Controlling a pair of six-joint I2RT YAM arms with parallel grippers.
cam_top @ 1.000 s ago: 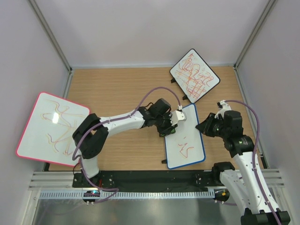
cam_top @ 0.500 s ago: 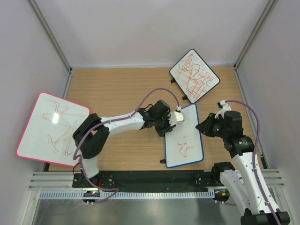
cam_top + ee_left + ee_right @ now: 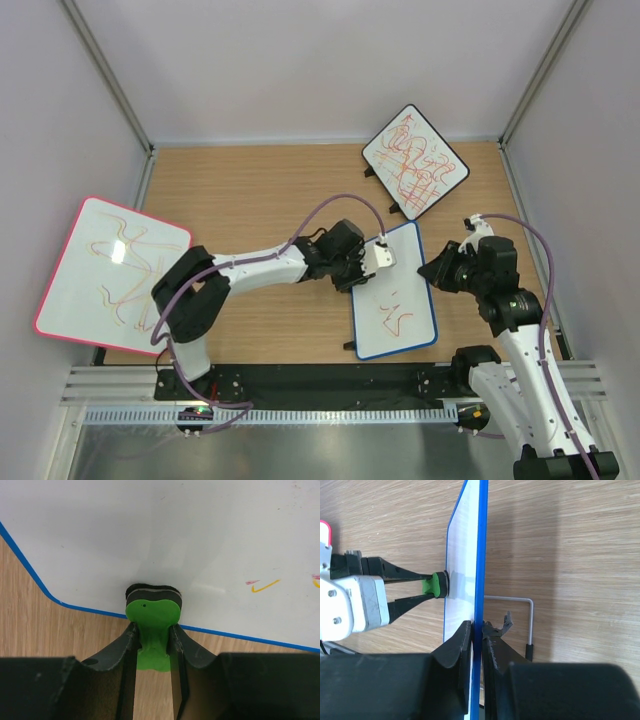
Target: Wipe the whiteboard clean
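Next, my left gripper slides the eraser's black felt point(image 3: 153, 594) back down toward the red marks on the lower half point(image 3: 397, 320), as it's on clean white by the blue edge.
The whiteboard point(image 3: 402, 285) with a blue frame stands tilted at centre right, with a few red marks point(image 3: 392, 318) on its lower half. My left gripper point(image 3: 372, 263) is shut on a green eraser point(image 3: 151, 616), whose black felt presses on the white surface point(image 3: 175, 540) near the board's upper left edge. Small red and yellow marks point(image 3: 262, 585) lie to its right. My right gripper point(image 3: 432, 270) is shut on the board's blue right edge point(image 3: 482, 545). The right wrist view shows the eraser point(image 3: 436, 585) against the board face.
A pink-framed board point(image 3: 110, 270) with scribbles lies at the left. A black-framed board point(image 3: 415, 162), dense with red scribbles, stands at the back right. The whiteboard's wire stand leg point(image 3: 530, 620) is behind it. Enclosure walls surround the table.
My left gripper has slid the eraser a little toward the near side along the board's upper left part. The right gripper and the board have stayed put.
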